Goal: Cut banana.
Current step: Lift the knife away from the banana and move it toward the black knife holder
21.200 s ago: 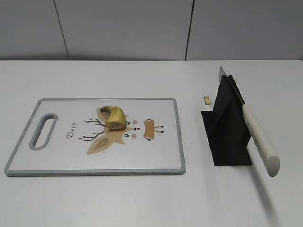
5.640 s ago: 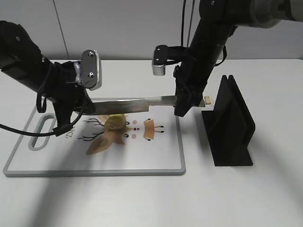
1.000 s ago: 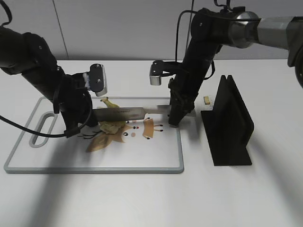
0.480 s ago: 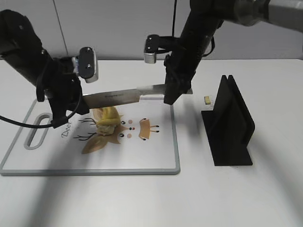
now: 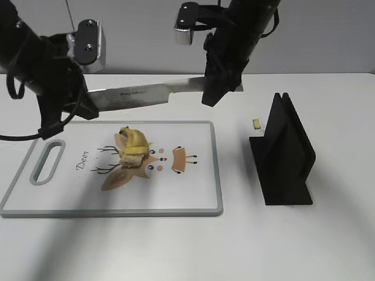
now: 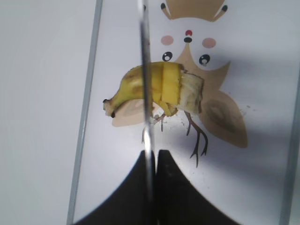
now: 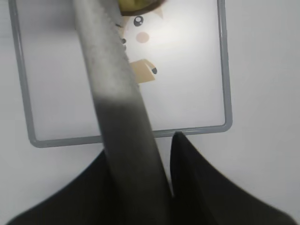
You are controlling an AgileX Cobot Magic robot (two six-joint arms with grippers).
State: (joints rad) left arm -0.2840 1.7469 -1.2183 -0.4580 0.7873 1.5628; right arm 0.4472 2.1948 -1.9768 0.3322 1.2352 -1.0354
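Note:
I should next stop steadying the blade's tip [image 5: 106,99] with my left gripper, as my right gripper is closed around the knife's pale handle [image 5: 186,85], and leave the knife to my right gripper.
A short yellow banana [image 5: 133,149] lies on the white deer-print cutting board [image 5: 176,196], with cut slices at one end; the left wrist view shows it below the blade [image 6: 161,84]. The knife [image 5: 146,93] hangs level above the board's far edge. My right gripper [image 5: 214,93] is shut on its pale handle [image 7: 112,79]. My left gripper [image 5: 87,104] is shut on the blade's tip, and the blade runs edge-on between its fingers [image 6: 151,157]. The right gripper's fingers [image 7: 140,145] clasp the handle above the board's rim [image 7: 225,93].
A black knife stand [image 5: 284,155] stands empty right of the board. A small pale scrap [image 5: 256,123] lies on the white table beside it. The board's handle slot [image 5: 45,165] is at its left end.
Both arms have lifted the knife from the banana on the board to well above it. The banana shows cuts. The board has slid slightly left.

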